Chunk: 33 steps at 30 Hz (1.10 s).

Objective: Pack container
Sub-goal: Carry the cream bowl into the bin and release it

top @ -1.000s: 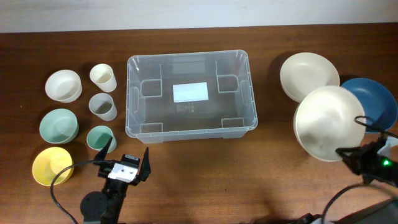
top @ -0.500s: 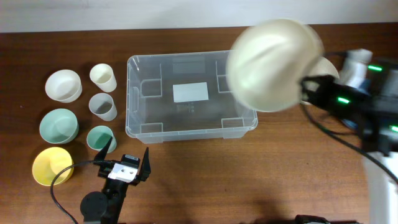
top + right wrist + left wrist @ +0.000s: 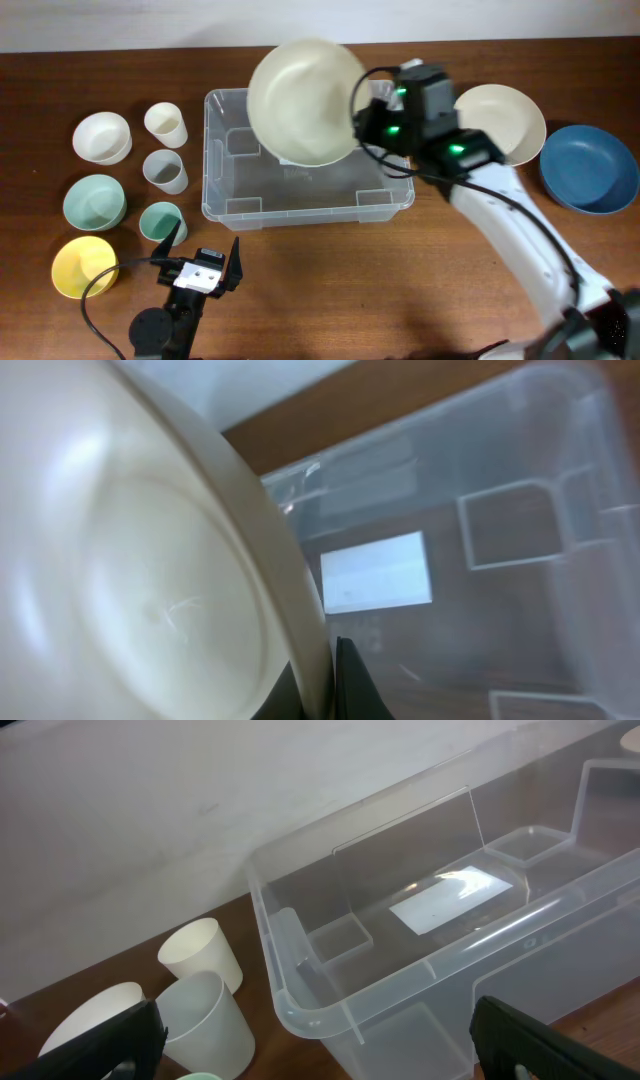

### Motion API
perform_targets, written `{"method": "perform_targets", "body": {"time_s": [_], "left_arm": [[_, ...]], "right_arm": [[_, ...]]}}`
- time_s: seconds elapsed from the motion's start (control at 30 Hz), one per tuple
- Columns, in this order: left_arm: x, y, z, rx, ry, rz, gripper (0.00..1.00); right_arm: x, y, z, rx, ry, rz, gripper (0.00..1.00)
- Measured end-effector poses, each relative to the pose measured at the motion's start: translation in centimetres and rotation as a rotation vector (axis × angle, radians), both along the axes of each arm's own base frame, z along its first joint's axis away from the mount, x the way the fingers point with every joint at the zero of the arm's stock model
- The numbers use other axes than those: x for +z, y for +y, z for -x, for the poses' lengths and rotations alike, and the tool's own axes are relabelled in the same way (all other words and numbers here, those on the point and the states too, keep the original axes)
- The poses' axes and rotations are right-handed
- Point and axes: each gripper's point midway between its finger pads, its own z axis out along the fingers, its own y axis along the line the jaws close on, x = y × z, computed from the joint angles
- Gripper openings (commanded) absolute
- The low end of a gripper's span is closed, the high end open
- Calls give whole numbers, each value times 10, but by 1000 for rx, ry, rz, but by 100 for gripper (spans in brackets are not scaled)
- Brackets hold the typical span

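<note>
My right gripper is holding the big cream bowl (image 3: 306,103) face up above the empty container. It should keep bringing the bowl down until the bowl sits on the container's base (image 3: 264,176).
The container (image 3: 300,196) is a large clear bin in the middle of the table, with a white label (image 3: 378,572) on its base. My right gripper (image 3: 362,125) is shut on the rim of a big cream bowl (image 3: 305,100). It holds the bowl tilted on edge above the container's far half. In the right wrist view the bowl (image 3: 150,580) fills the left side, its rim pinched between the dark fingers of the gripper (image 3: 325,685). My left gripper (image 3: 203,245) stands open near the front edge, empty, facing the container's near left corner (image 3: 300,1020).
Left of the container stand a cream bowl (image 3: 102,137), a cream cup (image 3: 165,123), a grey cup (image 3: 166,171), a green bowl (image 3: 95,202), a green cup (image 3: 160,221) and a yellow bowl (image 3: 84,266). At the right lie another cream bowl (image 3: 505,120) and a blue bowl (image 3: 590,168).
My right arm has carried the cream bowl from the table's right side leftwards to above the container. The left arm has not moved.
</note>
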Motion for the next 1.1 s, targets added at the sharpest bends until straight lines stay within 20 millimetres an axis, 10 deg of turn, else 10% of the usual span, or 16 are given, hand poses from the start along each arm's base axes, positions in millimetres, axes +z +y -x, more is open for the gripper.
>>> {"method": "perform_targets", "body": {"time_s": [0.27,1.1], "left_arm": [[0,0,0,0,0,0,99],[0,0,0,0,0,0,99]], "right_arm": [[-51,37,-5,42,72,33,4],[-136,55,8,64,277,86,5]]}}
